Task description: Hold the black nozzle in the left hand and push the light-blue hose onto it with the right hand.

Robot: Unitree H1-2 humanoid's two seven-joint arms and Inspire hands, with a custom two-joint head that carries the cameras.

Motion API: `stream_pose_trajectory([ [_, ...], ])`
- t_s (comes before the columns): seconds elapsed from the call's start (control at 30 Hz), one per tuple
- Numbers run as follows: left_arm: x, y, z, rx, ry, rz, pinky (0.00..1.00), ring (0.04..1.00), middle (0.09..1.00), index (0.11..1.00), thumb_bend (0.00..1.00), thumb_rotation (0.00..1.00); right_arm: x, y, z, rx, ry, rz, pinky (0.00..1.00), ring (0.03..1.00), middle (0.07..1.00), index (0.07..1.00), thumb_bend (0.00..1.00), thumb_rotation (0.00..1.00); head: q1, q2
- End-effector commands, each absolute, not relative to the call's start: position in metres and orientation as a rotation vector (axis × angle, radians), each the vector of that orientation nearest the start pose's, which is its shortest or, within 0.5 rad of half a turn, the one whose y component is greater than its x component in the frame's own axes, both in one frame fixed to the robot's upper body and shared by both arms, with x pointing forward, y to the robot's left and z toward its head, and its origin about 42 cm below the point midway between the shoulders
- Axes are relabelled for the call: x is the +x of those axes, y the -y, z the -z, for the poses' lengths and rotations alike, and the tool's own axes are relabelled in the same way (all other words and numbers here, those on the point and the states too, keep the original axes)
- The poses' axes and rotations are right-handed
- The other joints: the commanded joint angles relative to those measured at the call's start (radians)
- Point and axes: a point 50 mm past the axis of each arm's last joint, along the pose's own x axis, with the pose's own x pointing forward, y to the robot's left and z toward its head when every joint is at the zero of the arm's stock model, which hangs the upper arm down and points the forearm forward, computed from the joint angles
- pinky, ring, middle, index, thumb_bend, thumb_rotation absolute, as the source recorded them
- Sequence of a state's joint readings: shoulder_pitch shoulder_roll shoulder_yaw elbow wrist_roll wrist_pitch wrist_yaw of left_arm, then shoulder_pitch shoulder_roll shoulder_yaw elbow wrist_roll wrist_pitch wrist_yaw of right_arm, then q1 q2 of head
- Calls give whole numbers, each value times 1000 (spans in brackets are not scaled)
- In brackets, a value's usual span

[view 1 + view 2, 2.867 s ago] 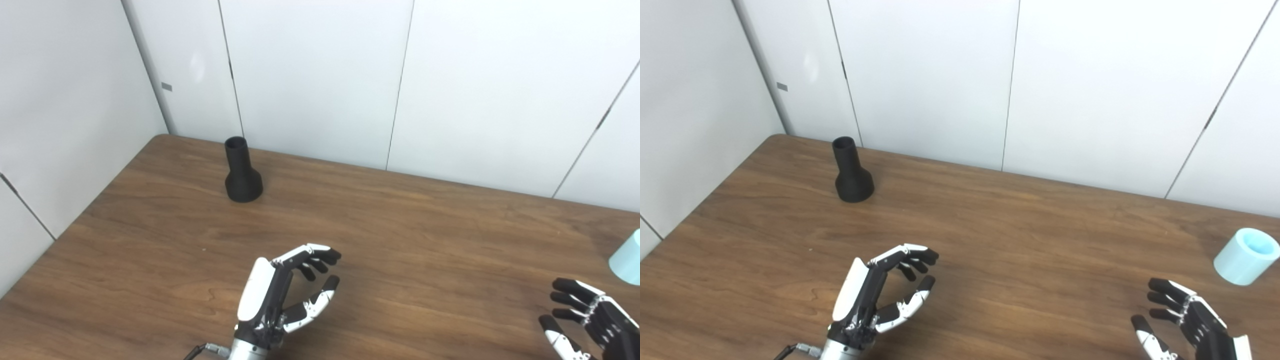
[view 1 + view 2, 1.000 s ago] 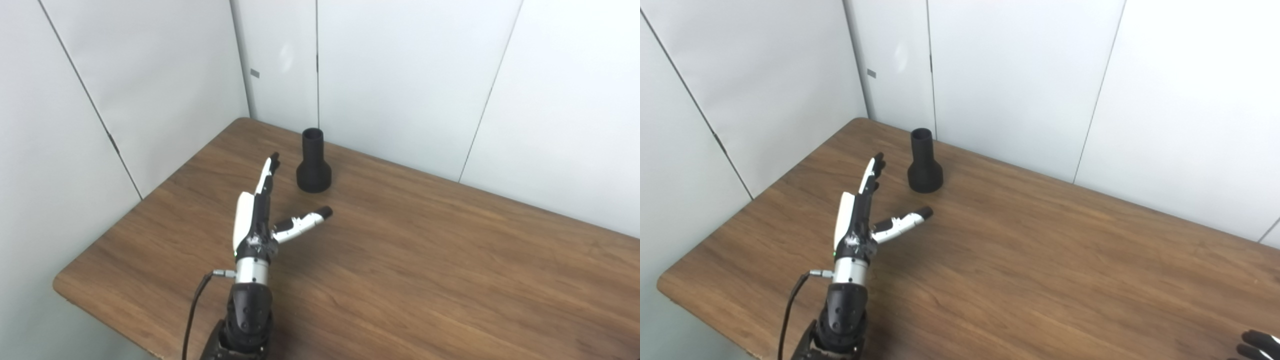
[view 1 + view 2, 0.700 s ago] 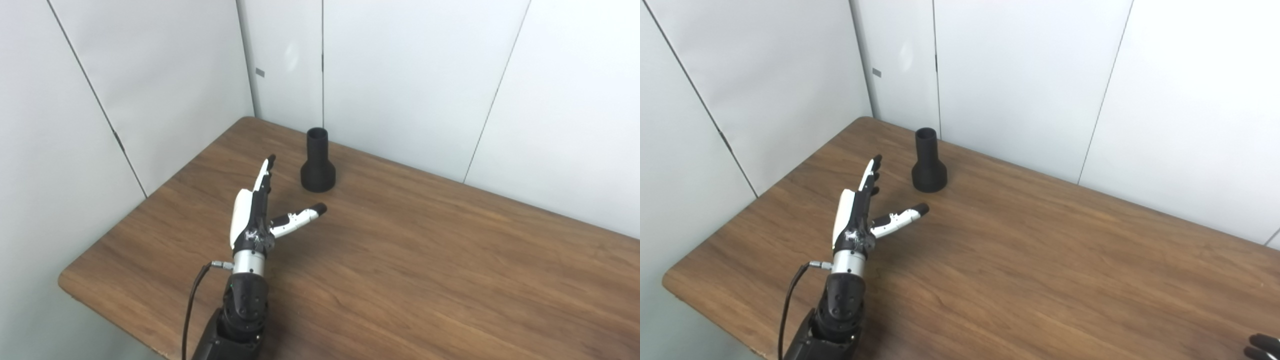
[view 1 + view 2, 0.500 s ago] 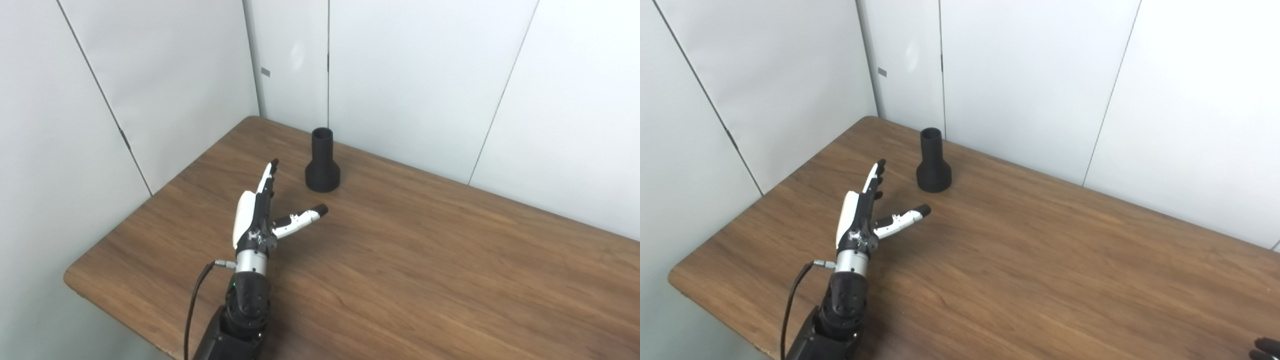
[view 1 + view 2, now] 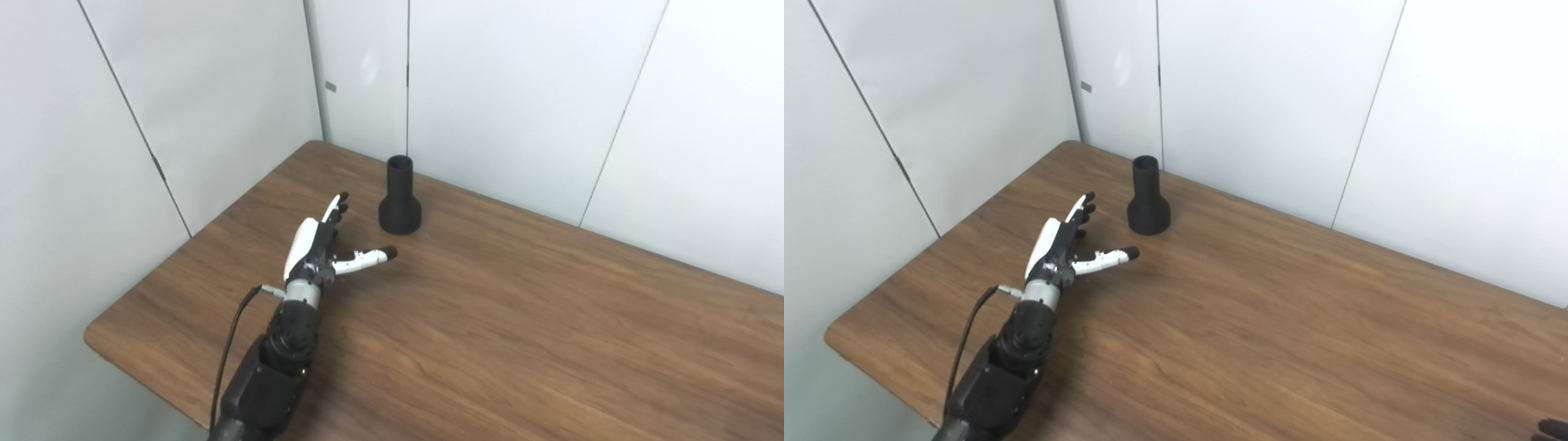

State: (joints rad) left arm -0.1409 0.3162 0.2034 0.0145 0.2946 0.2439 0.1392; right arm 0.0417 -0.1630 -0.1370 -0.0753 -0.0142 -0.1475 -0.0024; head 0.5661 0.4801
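Observation:
I expect the light-blue hose to cover only the black nozzle's narrow neck [image 5: 400, 176] when I push the hose on, because the neck widens into a wide base [image 5: 400, 215].
The black nozzle [image 5: 399, 199] stands upright on its wide base near the table's far left corner, narrow mouth up. My left hand [image 5: 320, 244] hovers low over the table just short of it and a little to its left. It is open and holds nothing, with fingers stretched straight toward the nozzle's left side and the thumb spread out to the right. A gap remains between hand and nozzle. Of my right hand [image 5: 1552, 427] only dark fingertips show, at the bottom right corner of the right eye view. The light-blue hose is out of view.
The wooden table [image 5: 520, 318] has its left edge and rounded near-left corner [image 5: 98, 337] close to my left arm. White wall panels [image 5: 502, 92] rise right behind the nozzle and along the table's left side.
The camera has swung left, taking the hose and most of the right hand out of view. My left hand uncurled, reached forward and sank lower, nearing the nozzle.

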Motion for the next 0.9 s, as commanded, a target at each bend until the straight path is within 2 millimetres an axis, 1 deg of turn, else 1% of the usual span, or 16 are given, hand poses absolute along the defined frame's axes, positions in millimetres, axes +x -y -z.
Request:
stream_pose_trajectory([
  [0.0, 333, -381, -164, 598, -67, -406, 834, 907, 926, 965, 1000, 334, 272, 303, -143, -215, 265, 123, 470, 622, 656, 605, 183, 477, -3, 2],
  [0.07, 339, -385, -163, 601, -77, -398, 839, 909, 927, 962, 1000, 326, 271, 303, -143, -216, 263, 124, 464, 617, 652, 603, 199, 502, -9, 3],
  [0.17, 349, -388, -164, 603, -96, -391, 826, 919, 936, 968, 1000, 289, 271, 304, -142, -213, 267, 121, 463, 614, 650, 599, 209, 509, -16, 3],
  [0.27, 359, -389, -165, 644, -137, -383, 849, 924, 933, 972, 1000, 308, 270, 305, -142, -211, 263, 122, 460, 607, 646, 599, 219, 528, -24, 3],
  [0.37, 369, -389, -165, 693, -173, -377, 892, 924, 919, 963, 1000, 344, 269, 305, -142, -211, 258, 123, 454, 600, 643, 595, 247, 548, -37, 8],
  [0.43, 375, -389, -166, 709, -185, -355, 901, 921, 913, 952, 1000, 351, 269, 305, -142, -217, 255, 123, 457, 600, 642, 595, 267, 555, -39, 9],
  [0.5, 380, -388, -166, 718, -192, -335, 895, 920, 914, 947, 1000, 350, 268, 306, -142, -223, 253, 125, 461, 603, 643, 596, 277, 562, -41, 9],
  [0.57, 385, -387, -166, 730, -205, -312, 811, 891, 917, 949, 1000, 355, 267, 306, -142, -227, 254, 124, 470, 612, 650, 602, 282, 565, -44, 9],
  [0.6, 387, -386, -166, 724, -215, -296, 795, 885, 919, 952, 1000, 357, 267, 306, -143, -230, 256, 123, 472, 614, 651, 602, 284, 566, -47, 10],
  [0.63, 388, -384, -167, 708, -222, -279, 802, 897, 942, 967, 1000, 356, 266, 306, -143, -232, 258, 122, 469, 611, 649, 600, 283, 566, -51, 11],
  [0.67, 389, -383, -167, 696, -226, -268, 830, 921, 970, 987, 1000, 341, 265, 306, -143, -234, 259, 122, 466, 609, 647, 598, 277, 563, -53, 12],
  [0.7, 391, -381, -168, 696, -231, -254, 839, 929, 979, 994, 1000, 336, 265, 306, -143, -231, 257, 121, 465, 608, 646, 597, 275, 561, -55, 13],
  [0.8, 394, -377, -167, 708, -234, -232, 841, 939, 990, 1000, 1000, 334, 263, 306, -144, -235, 253, 124, 466, 608, 647, 595, 280, 550, -62, 16],
  [0.87, 397, -376, -164, 717, -235, -226, 822, 936, 987, 1000, 1000, 347, 261, 306, -145, -239, 250, 126, 468, 608, 646, 595, 271, 545, -67, 18],
])
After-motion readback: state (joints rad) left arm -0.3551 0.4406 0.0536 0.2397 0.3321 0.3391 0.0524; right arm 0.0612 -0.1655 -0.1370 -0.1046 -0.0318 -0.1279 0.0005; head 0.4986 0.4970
